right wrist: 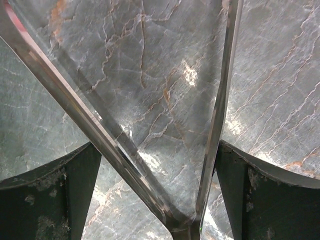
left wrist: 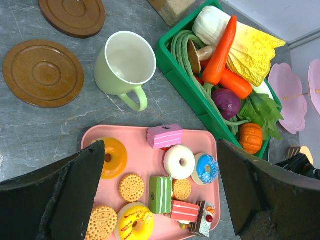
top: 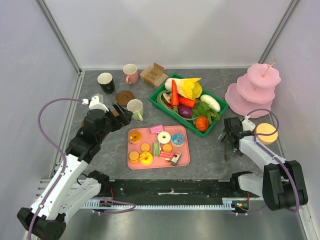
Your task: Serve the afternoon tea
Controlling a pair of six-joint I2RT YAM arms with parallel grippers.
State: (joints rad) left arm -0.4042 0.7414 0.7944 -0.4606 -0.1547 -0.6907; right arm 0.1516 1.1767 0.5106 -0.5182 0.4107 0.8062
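I should keep closing my right gripper until its fingers squeeze both arms (right wrist: 212,137) closer. The metal tongs (right wrist: 131,167) are spread open inside the fingers, with one arm along each finger.
A pink tray (top: 184,161) (left wrist: 142,162) holds the toy sweets: an orange donut (left wrist: 113,158), a white donut (left wrist: 179,161), a blue donut (left wrist: 206,168), round biscuits (left wrist: 132,187), and pink (left wrist: 165,136) and green (left wrist: 160,195) cake slices. My left gripper (top: 121,116) (left wrist: 160,185) hovers open beside the pale-green mug. The pale-green mug (top: 135,107) (left wrist: 125,62) stands beside brown coasters (left wrist: 43,73). Farther back stand a black mug (top: 105,82) and a pink mug (top: 131,73). Right of the tray, my right gripper (top: 230,145) (right wrist: 157,150) has metal tongs (right wrist: 226,75) between its wide jaws, one arm against each finger.
A green basket (top: 220,118) of toy vegetables sits behind the tray. A pink tiered stand (top: 252,90) stands at the back right, with a round yellow object (top: 266,132) in front of it. A small cardboard box (top: 153,75) is at the back. White walls enclose three sides.
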